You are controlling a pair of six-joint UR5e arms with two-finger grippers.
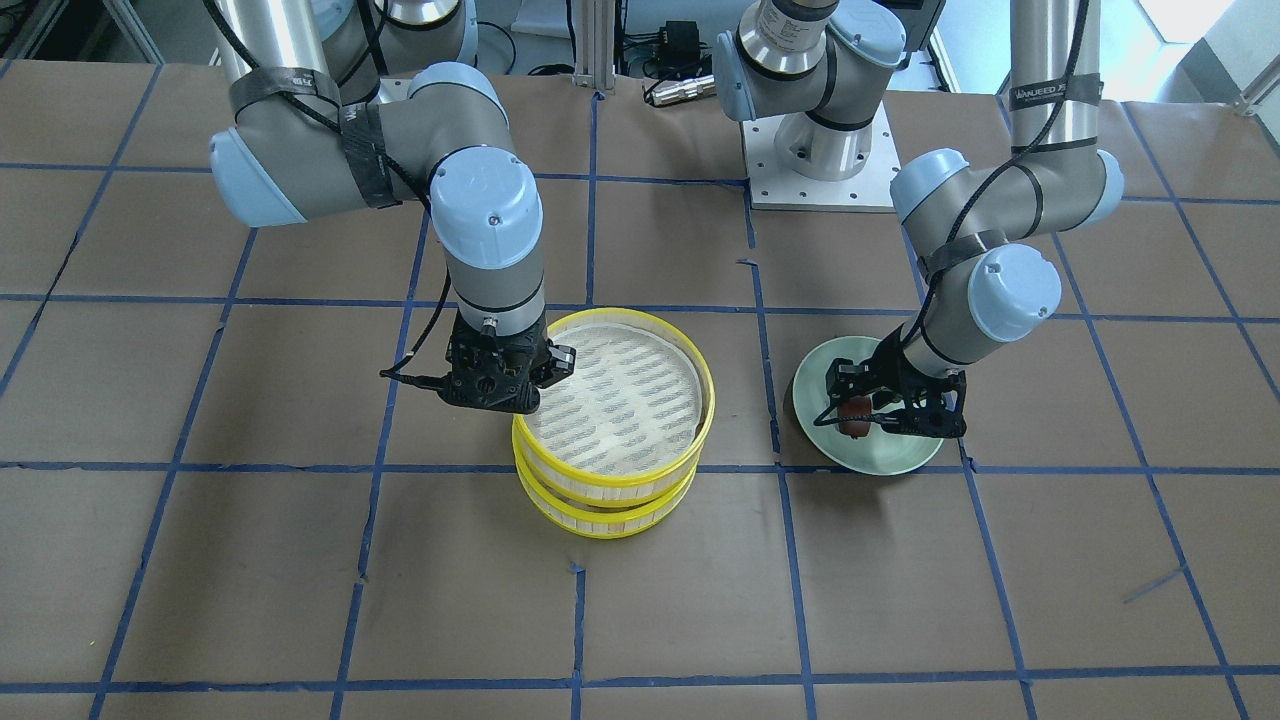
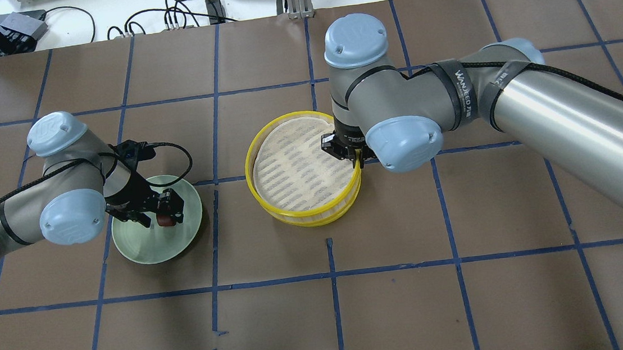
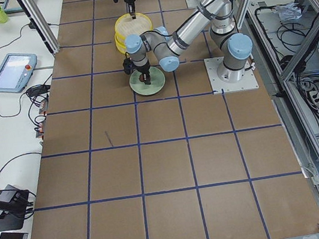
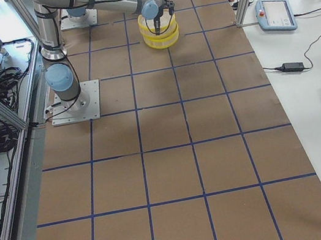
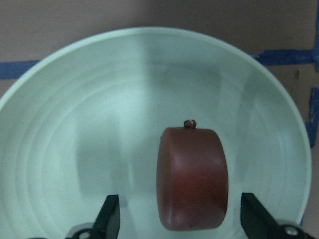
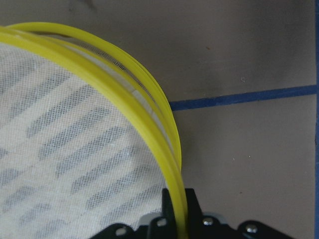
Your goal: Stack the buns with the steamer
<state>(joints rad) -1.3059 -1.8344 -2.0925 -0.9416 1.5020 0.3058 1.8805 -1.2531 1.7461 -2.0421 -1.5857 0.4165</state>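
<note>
My fingers are on both sides of the end (image 5: 194,219) opposite the stem, so I expect the dark reddish-brown bun (image 5: 192,179) to get squeezed narrow there and stay plump past them when I lift it.
The dark reddish-brown bun (image 5: 192,179) lies on the pale green plate (image 5: 75,124). My left gripper (image 5: 182,219) is open and low over the plate, its fingers on either side of the bun and clear of it. It shows in the overhead view (image 2: 165,213) too. My right gripper (image 6: 177,219) is shut on the yellow rim of the top steamer tier (image 6: 149,107), which has a white slotted liner. That tier (image 1: 600,490) lies over a second yellow tier (image 1: 610,522), slightly offset. The white bun is hidden from every view.
The plate (image 2: 149,248) lies about a hand's width from the steamer stack (image 2: 292,217) on the brown table with blue tape lines. The left arm's base plate (image 1: 820,180) is behind the plate. Cables lie beyond the table's far edge.
</note>
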